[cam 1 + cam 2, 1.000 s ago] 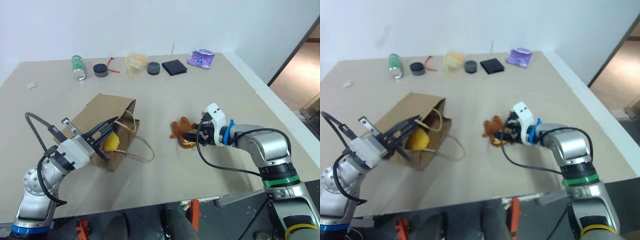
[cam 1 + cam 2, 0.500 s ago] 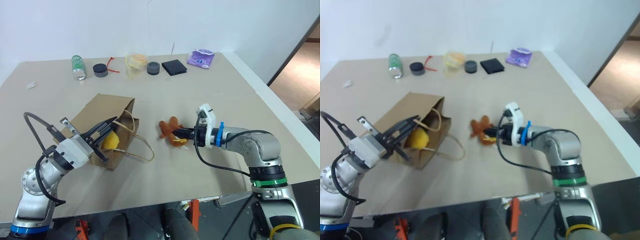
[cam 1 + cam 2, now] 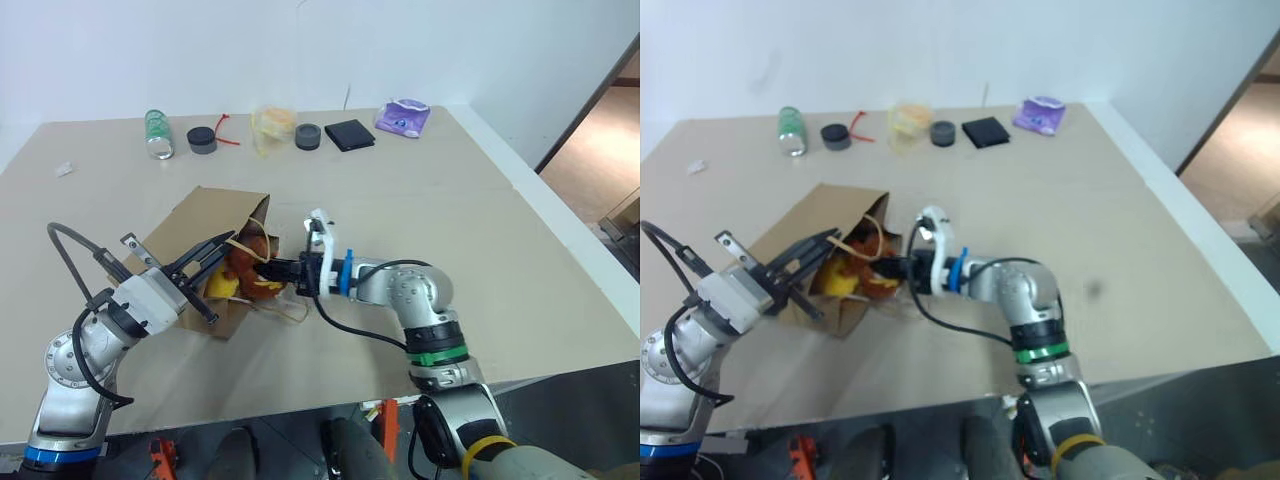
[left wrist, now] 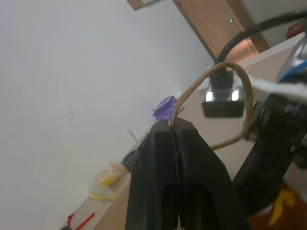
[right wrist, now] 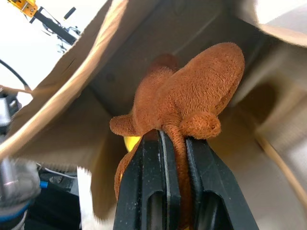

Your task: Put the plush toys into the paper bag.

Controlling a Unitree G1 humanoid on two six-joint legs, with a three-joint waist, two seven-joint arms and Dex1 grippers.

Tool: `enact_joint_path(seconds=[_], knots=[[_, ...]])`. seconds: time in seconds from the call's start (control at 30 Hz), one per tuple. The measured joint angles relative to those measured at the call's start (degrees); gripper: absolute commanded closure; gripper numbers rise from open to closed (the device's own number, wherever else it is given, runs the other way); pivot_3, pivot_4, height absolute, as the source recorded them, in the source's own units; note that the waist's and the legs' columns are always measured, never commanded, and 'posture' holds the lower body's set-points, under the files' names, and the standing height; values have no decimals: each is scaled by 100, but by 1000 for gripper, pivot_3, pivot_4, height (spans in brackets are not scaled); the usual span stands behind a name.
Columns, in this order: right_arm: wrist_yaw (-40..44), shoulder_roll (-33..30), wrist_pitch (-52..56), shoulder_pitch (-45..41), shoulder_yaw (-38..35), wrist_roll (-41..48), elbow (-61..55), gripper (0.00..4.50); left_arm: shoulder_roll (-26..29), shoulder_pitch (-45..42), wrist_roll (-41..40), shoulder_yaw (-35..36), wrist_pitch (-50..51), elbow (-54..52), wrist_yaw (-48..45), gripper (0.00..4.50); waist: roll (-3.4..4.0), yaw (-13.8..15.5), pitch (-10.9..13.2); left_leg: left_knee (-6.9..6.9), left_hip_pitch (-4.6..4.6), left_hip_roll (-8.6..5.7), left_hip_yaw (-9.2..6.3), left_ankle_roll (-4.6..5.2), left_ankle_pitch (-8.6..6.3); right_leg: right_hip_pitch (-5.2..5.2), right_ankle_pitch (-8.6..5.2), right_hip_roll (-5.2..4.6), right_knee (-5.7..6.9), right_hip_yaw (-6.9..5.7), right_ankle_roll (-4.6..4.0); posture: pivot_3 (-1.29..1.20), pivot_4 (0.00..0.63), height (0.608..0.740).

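My right gripper should keep pushing the brown-orange plush toy's body point(image 3: 244, 259), which points into the paper bag's wide opening point(image 5: 201, 28), until the toy sits inside, and then let go.
The paper bag point(image 3: 195, 222) lies on its side on the table, mouth facing right. My left gripper point(image 4: 173, 127) is shut on one tan cord handle point(image 4: 211, 91) and holds it up at the mouth. My right gripper point(image 5: 173, 139) is shut on a limb of the brown-orange plush toy point(image 5: 187, 96) and reaches level from the right, with the toy point(image 3: 245, 262) at the bag's mouth, partly inside. The yellow plush toy point(image 3: 218, 288) lies inside the bag just below the brown one, mostly hidden.
Along the table's far edge stand a green bottle point(image 3: 156, 135), two dark round lids point(image 3: 201, 140) point(image 3: 307, 136), a yellow item in clear wrap point(image 3: 272, 125), a black wallet point(image 3: 349, 134) and a purple-white packet point(image 3: 402, 116). The table's right edge point(image 3: 560, 250) borders a drop.
My right gripper shut on the brown plush toy and carried it left across the table to the bag's mouth. The left gripper and the bag stayed put.
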Motion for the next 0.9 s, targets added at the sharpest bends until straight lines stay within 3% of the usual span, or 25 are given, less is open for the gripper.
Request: enact_joint_path(seconds=[0.17,0.43,0.57,0.73,0.9], knots=[[-72,504,-719,-541,-26,-257,1035,4478,-3,15,5,-89,-7,1,-2,4500,0,-8,0,0,0,10,-3,0,0,-1,4,12,0,-1,-7,0,150,740],[-138,559,-1892,-770,20,-695,2180,4478,-3,8,6,-121,-7,10,-3,4500,0,-8,0,-4,-1,11,-3,0,0,-4,3,13,-1,-1,-8,0,150,740],[-25,556,-2055,-749,187,-787,2101,2555,-3,9,11,-125,-8,10,-2,4500,0,-7,0,-7,-1,13,-3,0,0,-5,2,15,0,-1,-10,0,150,740],[401,380,-1990,-294,585,-825,1166,115,-4,9,14,-127,-16,17,0,4500,-1,5,0,-11,-1,13,-5,-1,0,-4,-1,14,-1,-1,-13,0,150,740],[799,-421,-1945,139,747,-990,447,46,-8,7,28,-129,-24,51,2,4500,-1,19,0,-7,-1,10,-3,-1,0,-3,0,11,-1,1,-12,0,150,740]])
